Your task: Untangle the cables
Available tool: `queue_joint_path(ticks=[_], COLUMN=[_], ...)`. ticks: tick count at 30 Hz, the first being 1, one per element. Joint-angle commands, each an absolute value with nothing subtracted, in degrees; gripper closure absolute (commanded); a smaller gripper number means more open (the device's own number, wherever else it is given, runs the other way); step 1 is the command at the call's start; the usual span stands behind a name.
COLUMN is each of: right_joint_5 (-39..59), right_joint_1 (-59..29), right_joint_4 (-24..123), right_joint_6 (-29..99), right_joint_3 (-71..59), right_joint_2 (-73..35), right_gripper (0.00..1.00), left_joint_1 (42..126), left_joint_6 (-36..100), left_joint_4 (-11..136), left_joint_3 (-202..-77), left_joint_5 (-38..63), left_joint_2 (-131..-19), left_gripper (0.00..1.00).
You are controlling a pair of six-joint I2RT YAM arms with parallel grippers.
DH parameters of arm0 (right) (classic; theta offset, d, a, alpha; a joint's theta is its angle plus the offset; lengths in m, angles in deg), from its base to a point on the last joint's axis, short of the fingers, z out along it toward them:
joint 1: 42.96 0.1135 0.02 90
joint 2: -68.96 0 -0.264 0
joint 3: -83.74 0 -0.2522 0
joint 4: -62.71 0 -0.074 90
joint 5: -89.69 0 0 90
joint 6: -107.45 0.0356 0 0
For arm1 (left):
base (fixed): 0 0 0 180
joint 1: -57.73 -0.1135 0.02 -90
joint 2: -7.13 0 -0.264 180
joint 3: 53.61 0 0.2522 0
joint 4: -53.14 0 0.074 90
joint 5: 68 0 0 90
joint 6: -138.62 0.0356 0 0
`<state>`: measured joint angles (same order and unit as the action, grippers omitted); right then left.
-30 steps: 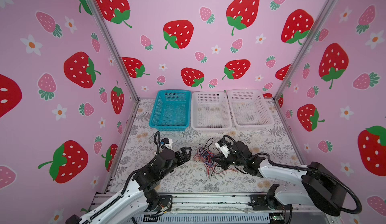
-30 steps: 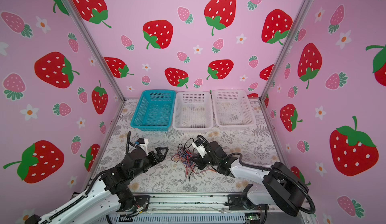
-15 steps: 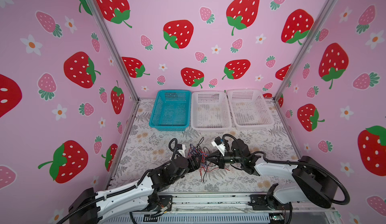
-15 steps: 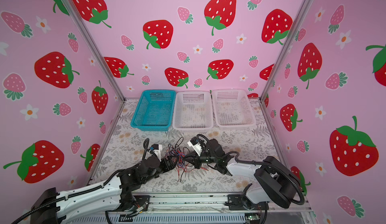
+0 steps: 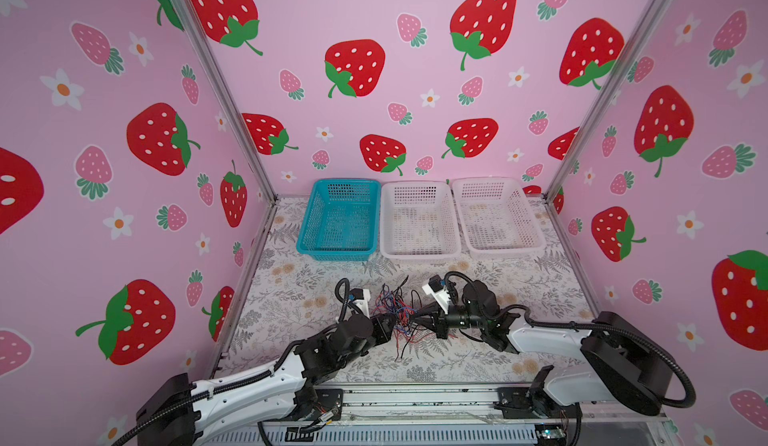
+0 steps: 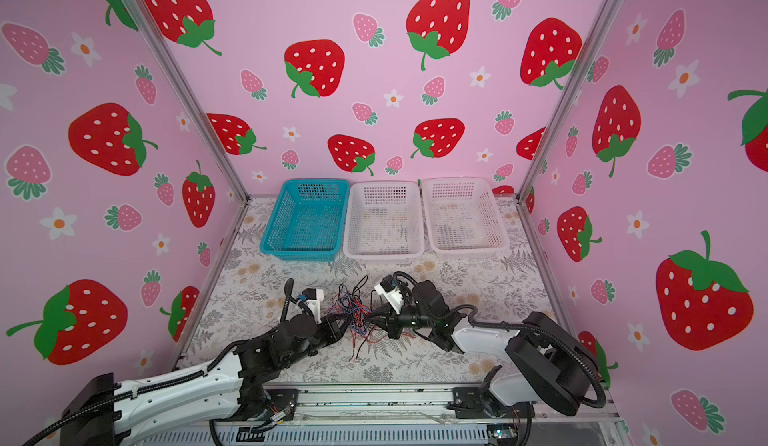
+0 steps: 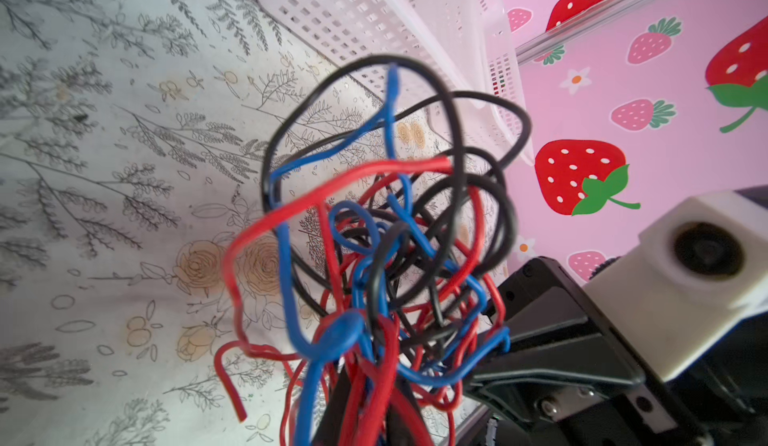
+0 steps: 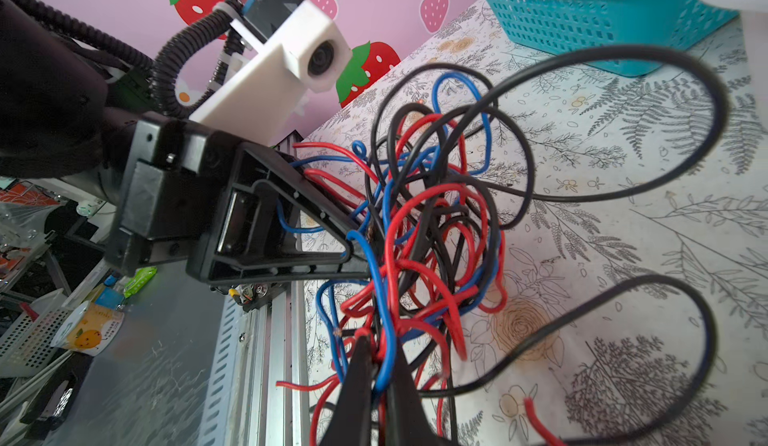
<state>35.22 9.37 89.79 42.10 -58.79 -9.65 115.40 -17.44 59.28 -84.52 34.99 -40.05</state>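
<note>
My right gripper is pinching a blue and a red wire together (image 8: 387,306) while black loops stick out. It should open and pull a black wire (image 8: 560,59) clear first.
The cables (image 5: 395,311) are one tangle of thin red, blue and black wires, held just above the floral mat (image 5: 291,298) between my two grippers; in both top views it hangs at the front middle (image 6: 352,314). My left gripper (image 5: 390,328) comes in from the left and is shut on red and blue strands (image 7: 386,236) that run down between its dark fingers (image 7: 332,415). From the right, my right gripper (image 5: 412,320) is shut on a blue and a red strand (image 8: 436,215), its tips (image 8: 380,356) close to the left gripper (image 8: 361,257). Black loops stick out sideways.
Three baskets stand in a row at the back: a blue basket (image 5: 338,219), a white basket (image 5: 419,219) and another white basket (image 5: 496,215). Pink strawberry walls close in three sides. A metal rail (image 5: 415,398) runs along the front edge.
My left arm has swung right into the tangle and its jaws have closed on the wires. The right gripper stayed shut and shifted the bundle slightly toward the left arm.
</note>
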Motion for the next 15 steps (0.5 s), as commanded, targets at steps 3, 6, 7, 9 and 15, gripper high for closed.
queue_joint_path(ticks=[3, 6, 7, 9, 15], right_joint_5=[29.79, 27.05, 25.91, 23.71, 24.91], right_joint_1=[10.14, 10.14, 10.17, 10.04, 9.9], right_joint_4=[84.99, 83.13, 82.59, 81.03, 82.11], right_joint_6=[39.61, 39.01, 38.9, 38.26, 37.22], right_joint_3=[-58.65, -58.87, -58.97, -58.89, -60.16], right_joint_2=[-6.13, -4.55, -4.06, -2.58, 1.99], right_gripper=[0.98, 0.92, 0.87, 0.78, 0.61], left_joint_1=[115.37, 115.28, 115.21, 115.14, 114.88], left_joint_6=[-17.47, -17.63, -17.89, -18.59, -18.56], left_joint_4=[62.47, 66.46, 67.99, 71.36, 78.13], left_joint_3=[-84.25, -84.25, -84.25, -84.62, -86.95], left_joint_5=[38.0, 39.6, 40.14, 40.97, 39.37], left_joint_2=[-35.98, -32.67, -31.57, -29.84, -30.07], left_gripper=[1.0, 1.0, 1.0, 1.0, 1.0])
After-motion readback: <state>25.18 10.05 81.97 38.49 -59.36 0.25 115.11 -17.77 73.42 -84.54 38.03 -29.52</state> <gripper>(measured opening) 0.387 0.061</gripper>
